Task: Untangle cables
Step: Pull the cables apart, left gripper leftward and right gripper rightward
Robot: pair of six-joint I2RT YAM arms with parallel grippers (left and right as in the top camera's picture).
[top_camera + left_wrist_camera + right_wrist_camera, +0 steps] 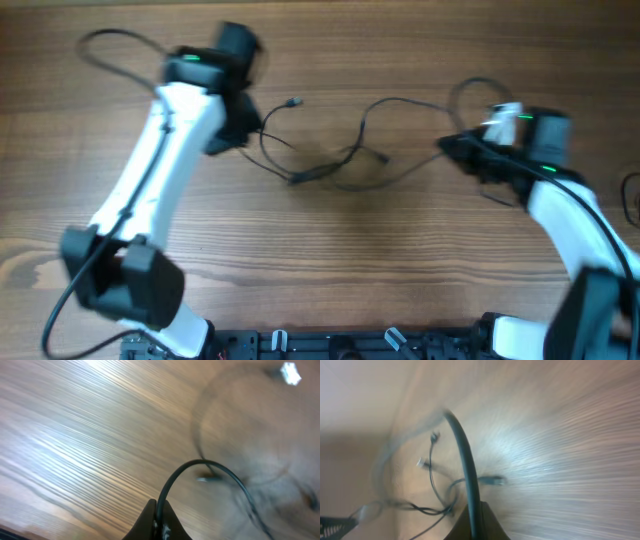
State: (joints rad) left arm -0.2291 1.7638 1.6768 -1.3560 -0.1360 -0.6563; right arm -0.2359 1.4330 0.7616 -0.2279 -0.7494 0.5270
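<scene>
A loose knot [318,172] joins the cables midway, so my left gripper should draw its cable away from my right gripper until the two cables come apart.
The thin black cables [340,160] lie stretched across the middle of the table, with a loose knot [300,176] and small plug ends [293,101]. My left gripper [252,128] is at their left end. In the left wrist view it [161,510] is shut on a black cable [200,462] that arcs up and off to the right. My right gripper [448,143] is at the right end. In the right wrist view it [474,510] is shut on a cable [462,450], with twisted strands [437,508] and plugs [492,480] beyond. Both wrist views are blurred.
The wooden table [330,260] fills the view. A thicker black arm wire [115,40] loops at the far left behind the left arm. The arm bases [330,345] sit along the near edge. A cable loop [478,92] lies by the right wrist.
</scene>
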